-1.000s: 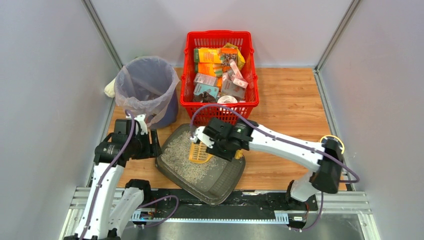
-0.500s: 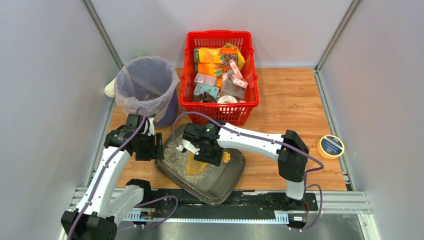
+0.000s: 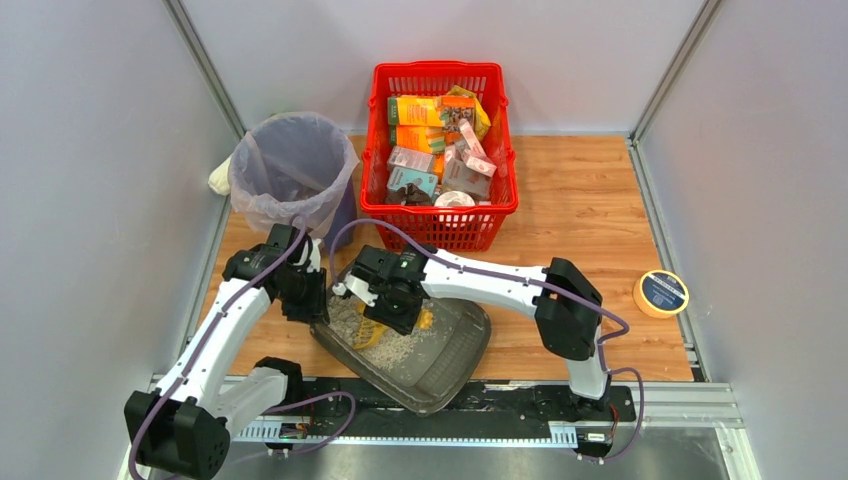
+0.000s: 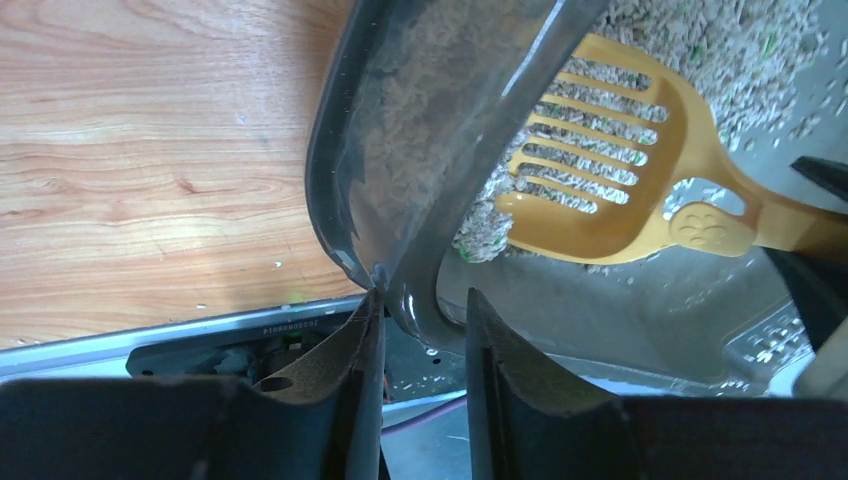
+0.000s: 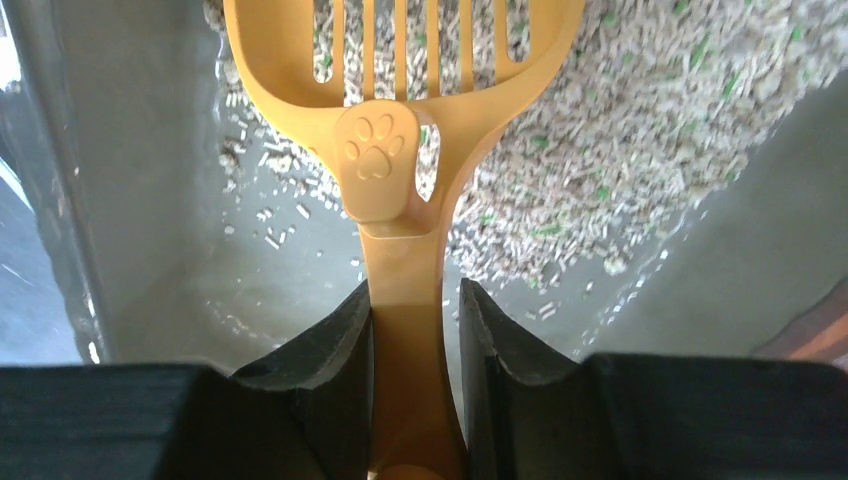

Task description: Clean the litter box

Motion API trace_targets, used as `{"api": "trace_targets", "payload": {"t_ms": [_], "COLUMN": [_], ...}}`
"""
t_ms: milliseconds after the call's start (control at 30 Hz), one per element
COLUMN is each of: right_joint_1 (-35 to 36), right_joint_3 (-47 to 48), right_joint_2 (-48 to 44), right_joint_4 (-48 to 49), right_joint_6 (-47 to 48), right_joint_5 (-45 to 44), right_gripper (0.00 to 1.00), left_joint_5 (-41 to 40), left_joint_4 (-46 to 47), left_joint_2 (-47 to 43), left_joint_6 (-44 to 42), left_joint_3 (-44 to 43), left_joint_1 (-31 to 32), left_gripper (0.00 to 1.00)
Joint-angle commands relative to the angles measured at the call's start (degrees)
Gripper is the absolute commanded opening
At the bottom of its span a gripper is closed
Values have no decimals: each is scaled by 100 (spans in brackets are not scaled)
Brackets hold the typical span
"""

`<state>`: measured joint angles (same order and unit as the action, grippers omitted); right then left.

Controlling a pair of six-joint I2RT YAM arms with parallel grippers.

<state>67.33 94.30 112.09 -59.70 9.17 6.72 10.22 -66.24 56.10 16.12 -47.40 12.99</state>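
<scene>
The scoop's tip [image 4: 509, 220] is near the litter box's raised end, so next I pull the scoop back with my right gripper, raise it and sift over the box [image 3: 408, 350].
The dark grey litter box [image 3: 440, 355] lies askew near the table's front edge, with pale gravelly litter [image 3: 350, 320] heaped at its left end. My left gripper [image 3: 312, 300] is shut on the box's left rim [image 4: 400, 230]. My right gripper [image 3: 385, 300] is shut on the handle of an orange slotted scoop [image 5: 405, 130]. The scoop's head lies in the litter [image 5: 620, 130] inside the box, and it also shows in the left wrist view [image 4: 610, 190].
A red mesh basket [image 3: 440, 215] full of packets stands behind the box. A round bag-lined bin [image 3: 292, 175] stands at the back left, close to my left arm. A yellow tape roll [image 3: 661, 292] lies at the right. Grey walls enclose both sides.
My right gripper has moved the scoop leftward along the box toward the litter heap. My left gripper has shifted right onto the box's left rim and closed on it.
</scene>
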Motion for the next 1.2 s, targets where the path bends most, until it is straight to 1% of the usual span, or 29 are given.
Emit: {"api": "trace_targets", "payload": {"t_ms": [0,33,100,133,167,233,400,467,533,567,600,700,833,867,900,967,1000,1167], "right_joint_1": [17,17,17,17,26,26,52,70,78,78,78,78,70,70,70,70,78,78], "right_joint_3": [-236,-376,-605,-876,-1009,-1281,-2222,-2503,-2820,-2890,-2978,-2979,-3058,-3084,-3119,-3216,-3225,-3391], "right_joint_2": [-73,-117,-205,-310,-372,-547,-925,-1136,-1320,-1383,-1427,-1550,-1734,-1787,-1901,-2024,-2120,-2279], "right_joint_4": [1267,1381,1837,2013,2381,2725,3929,4464,4721,4844,4863,4661,4441,4406,4414,4415,4397,4326], "right_joint_6": [-714,-784,-1064,-1162,-1241,-1461,-1611,-1611,-1611,-1568,-1524,-1339,-1190,-1181,-1172,-1172,-1163,-1128], "right_joint_5": [102,101,119,119,102,-56,-591,-637,-663,-846,-909,-980,-927,-910,-901,-892,-892,-796], "right_gripper": [0,0,0,0,0,0,0,0,0,0,0,0,0,0,0,0,0,0], "left_joint_5": [191,208,235,235,244,226,244,218,156,78,25,-169,-450,-503,-555,-679,-723,-960], "left_joint_4": [32,32,58,50,50,50,137,181,190,242,260,313,322,305,296,313,322,418], "left_joint_2": [103,121,156,147,139,130,95,95,68,7,-37,-221,-397,-441,-459,-555,-591,-889], "left_joint_6": [-206,-206,-206,-223,-223,-214,-135,-118,-83,-30,-13,84,128,146,155,181,207,269], "left_joint_3": [11,11,11,11,11,11,46,29,3,-15,-50,-173,-358,-393,-463,-516,-560,-727], "left_joint_1": [45,54,72,80,80,80,80,80,80,80,72,80,80,80,72,72,72,80], "left_gripper": [31,29,28,28,28,28,28,28,30,31,34,39,40,46,64,67,70,71]}}
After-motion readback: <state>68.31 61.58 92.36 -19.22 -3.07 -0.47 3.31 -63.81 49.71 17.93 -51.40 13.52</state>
